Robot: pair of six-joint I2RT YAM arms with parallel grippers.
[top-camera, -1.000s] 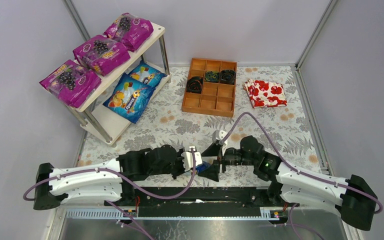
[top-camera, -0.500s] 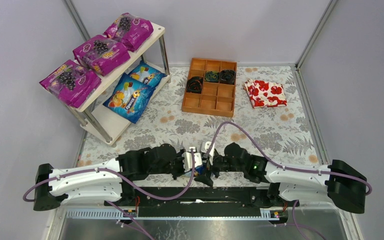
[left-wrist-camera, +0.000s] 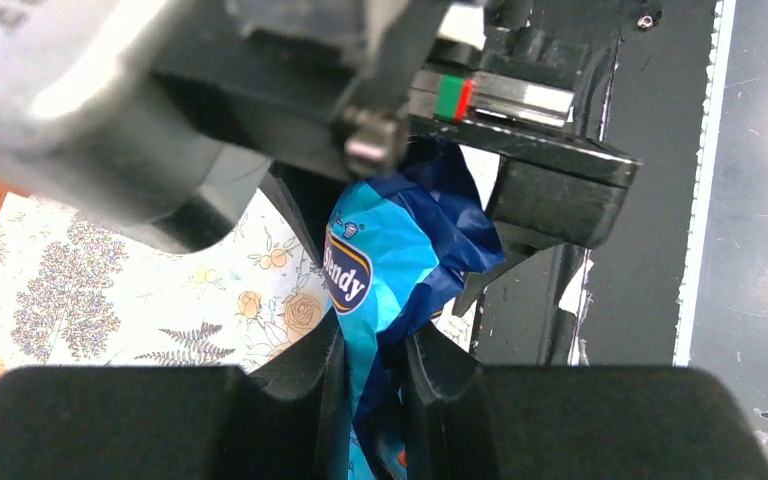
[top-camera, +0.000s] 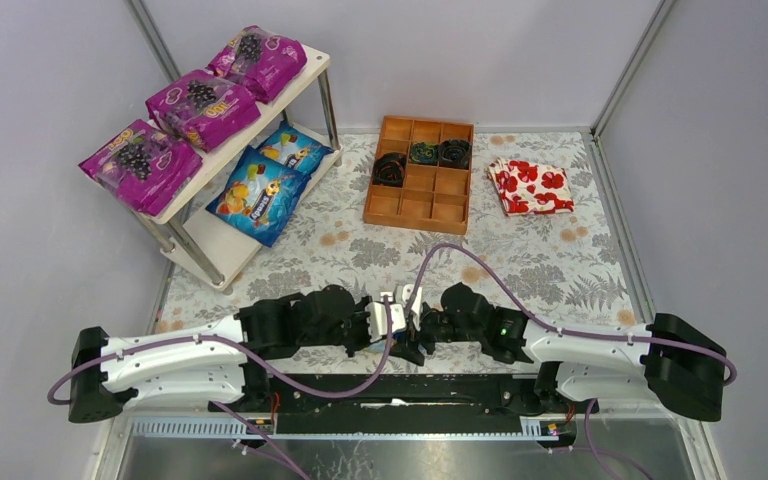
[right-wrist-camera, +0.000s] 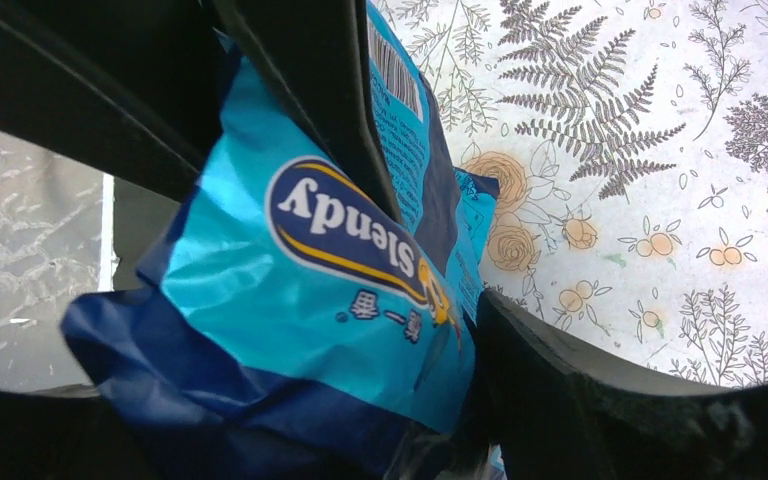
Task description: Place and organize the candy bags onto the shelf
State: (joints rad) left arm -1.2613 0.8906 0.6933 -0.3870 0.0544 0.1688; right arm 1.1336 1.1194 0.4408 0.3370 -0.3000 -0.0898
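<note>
The blue candy bag is gripped by both grippers, so next my left gripper opens and moves back before my right gripper takes the blue candy bag to the lower board's near end.
A blue candy bag marked "Slendy" hangs between both grippers at the near middle of the table. My left gripper is shut on its lower part. My right gripper faces the left one, and its fingers press on the same bag. In the top view the left gripper and right gripper meet tip to tip and hide the bag. The shelf stands at the far left. Three purple bags lie on its top board and two blue bags on its lower board.
An orange-brown compartment tray with black rolled items stands at the back centre. A folded white cloth with red flowers lies to its right. A black rail runs along the near edge between the arm bases.
My right arm has swung left and lowered until its gripper closed in around the bag held by the left gripper. The left arm has barely moved.
</note>
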